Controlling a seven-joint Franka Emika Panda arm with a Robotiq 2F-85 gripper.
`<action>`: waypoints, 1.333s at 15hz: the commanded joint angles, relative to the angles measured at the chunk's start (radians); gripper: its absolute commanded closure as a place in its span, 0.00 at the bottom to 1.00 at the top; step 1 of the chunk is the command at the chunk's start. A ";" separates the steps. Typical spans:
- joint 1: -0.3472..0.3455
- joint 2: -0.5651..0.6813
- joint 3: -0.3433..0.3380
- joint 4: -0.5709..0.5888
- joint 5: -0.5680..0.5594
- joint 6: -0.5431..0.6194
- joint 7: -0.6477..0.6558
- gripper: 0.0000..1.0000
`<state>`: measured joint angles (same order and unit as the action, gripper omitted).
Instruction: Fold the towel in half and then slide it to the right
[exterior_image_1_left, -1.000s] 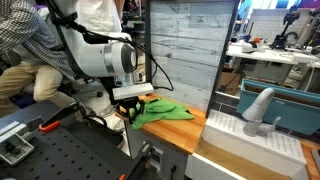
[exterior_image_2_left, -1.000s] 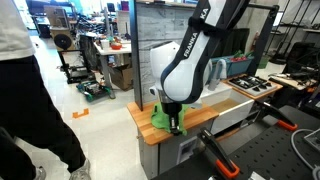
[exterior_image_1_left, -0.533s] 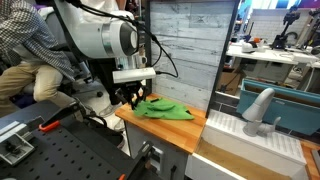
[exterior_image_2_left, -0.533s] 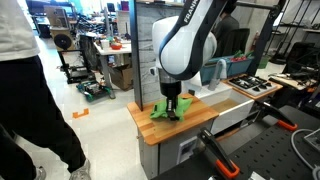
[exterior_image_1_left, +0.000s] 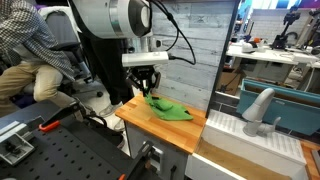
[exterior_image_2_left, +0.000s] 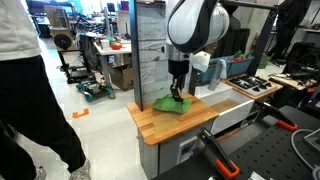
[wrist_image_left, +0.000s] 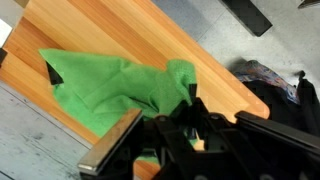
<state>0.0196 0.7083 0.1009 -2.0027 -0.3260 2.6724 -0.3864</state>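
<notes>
The green towel's raised corner (exterior_image_1_left: 151, 98) is in my gripper, the rest spread toward the sink unit. I'll go on carrying it across until it meets the towel's far end (exterior_image_1_left: 187, 115) before I let go.
A green towel (exterior_image_1_left: 168, 110) lies crumpled on the wooden table top (exterior_image_1_left: 135, 118), against the grey plank back panel. It shows in both exterior views (exterior_image_2_left: 170, 104) and in the wrist view (wrist_image_left: 105, 85). My gripper (exterior_image_1_left: 150, 90) hangs above the towel's end and is shut on a raised corner of it. In an exterior view the gripper (exterior_image_2_left: 178, 91) holds that corner lifted a little over the rest of the cloth. In the wrist view the black fingers (wrist_image_left: 188, 112) meet at the towel's edge, with bare wood (wrist_image_left: 200, 50) beyond.
A grey plank panel (exterior_image_1_left: 185, 50) stands upright behind the table. A white sink unit with a faucet (exterior_image_1_left: 258, 108) sits beside it. A person (exterior_image_1_left: 25, 55) sits nearby. A black perforated bench (exterior_image_1_left: 60, 150) is in front.
My gripper has risen from the table's front edge and moved toward the back panel, carrying the towel's corner up and over the rest of the cloth.
</notes>
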 joint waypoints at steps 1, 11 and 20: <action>-0.049 -0.020 0.007 0.009 0.043 0.001 -0.022 0.97; -0.142 0.099 -0.018 0.207 0.093 -0.066 -0.043 0.97; -0.198 0.304 -0.034 0.448 0.131 -0.182 -0.050 0.97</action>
<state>-0.1599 0.9273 0.0661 -1.6720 -0.2365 2.5479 -0.4025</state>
